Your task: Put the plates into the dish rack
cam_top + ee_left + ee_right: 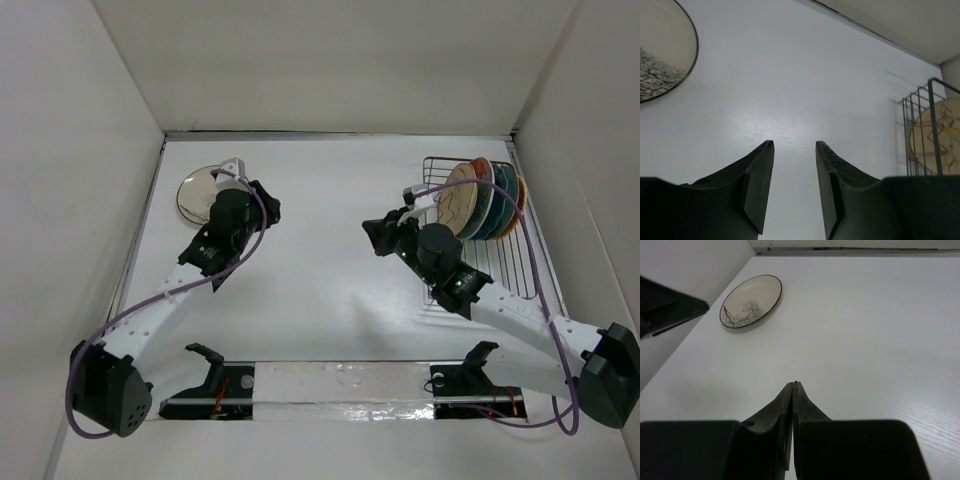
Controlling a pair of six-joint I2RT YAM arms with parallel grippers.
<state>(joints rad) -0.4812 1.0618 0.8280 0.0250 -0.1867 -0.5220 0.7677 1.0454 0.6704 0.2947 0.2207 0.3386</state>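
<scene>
Next, I pick up the cream plate (197, 193) by its near rim (194, 221) with my left gripper and hand it to my right gripper, because the plate is far from the dish rack.
The dark-rimmed cream plate (200, 190) lies flat on the table at the back left; it also shows in the left wrist view (660, 50) and the right wrist view (751, 301). Several plates (487, 200) stand upright in the black wire dish rack (500, 275) at the back right, the tan floral plate (460, 203) in front. My left gripper (266, 205) is open and empty just right of the cream plate, fingers apart over bare table (794, 144). My right gripper (378, 237) is shut and empty (794, 384), left of the rack. The rack and tan plate show in the left wrist view (922, 135).
White walls enclose the table on the left, back and right. A clear strip (340, 385) runs between the arm bases at the near edge. The left arm's dark body (667, 307) shows at the left of the right wrist view.
</scene>
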